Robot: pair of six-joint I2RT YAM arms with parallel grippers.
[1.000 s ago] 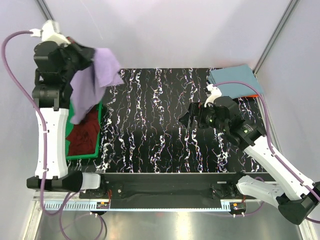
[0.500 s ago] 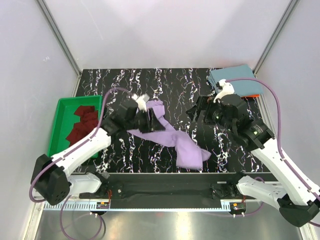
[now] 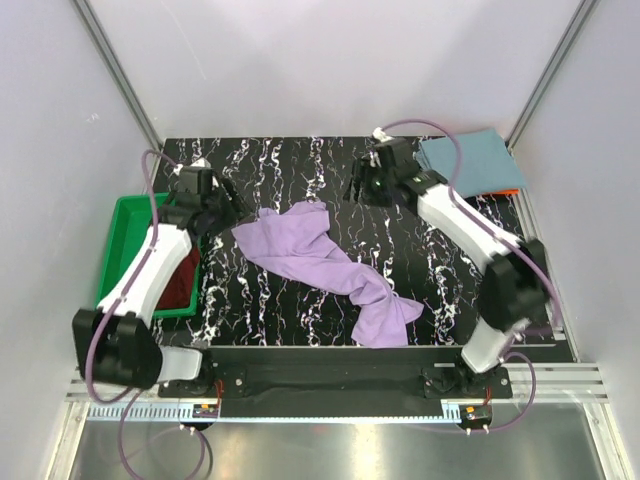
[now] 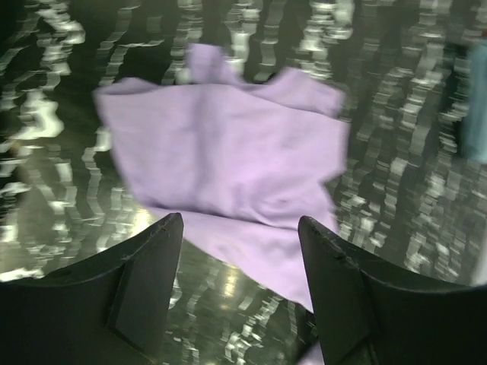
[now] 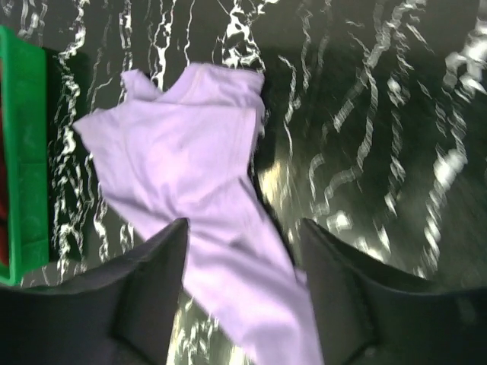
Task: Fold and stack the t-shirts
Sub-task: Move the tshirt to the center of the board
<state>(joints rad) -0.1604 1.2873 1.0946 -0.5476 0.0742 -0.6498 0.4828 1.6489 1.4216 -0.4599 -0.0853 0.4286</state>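
The lavender t-shirt has slack folds [image 3: 369, 288] bunched across it, so its near end [image 3: 384, 325] will stay where it lies when I lift the t-shirt's far corners.
The lavender t-shirt [image 3: 320, 260] lies loose and rumpled on the black marbled table, stretching diagonally from the middle toward the near edge. My left gripper [image 3: 216, 208] hovers just left of it, open and empty; in the left wrist view [image 4: 240, 220] the lavender t-shirt [image 4: 228, 144] lies ahead of the fingers. Behind the shirt my right gripper [image 3: 366, 186] stands open, and its wrist view [image 5: 243, 224] looks down on the lavender t-shirt [image 5: 190, 152]. The teal-blue t-shirt [image 3: 468, 160] rests folded at the back right. The maroon t-shirt [image 3: 178, 282] lies in the green tray [image 3: 118, 250].
The green tray [image 5: 23, 152] stands at the table's left edge. An orange edge [image 3: 510, 190] peeks from under the folded teal shirt. Grey walls and two slanted metal posts close in the back and sides.
The left gripper has opened and let go of the lavender shirt, then drawn back left toward the tray. The shirt now lies on the table. The right arm swung to the table's back middle.
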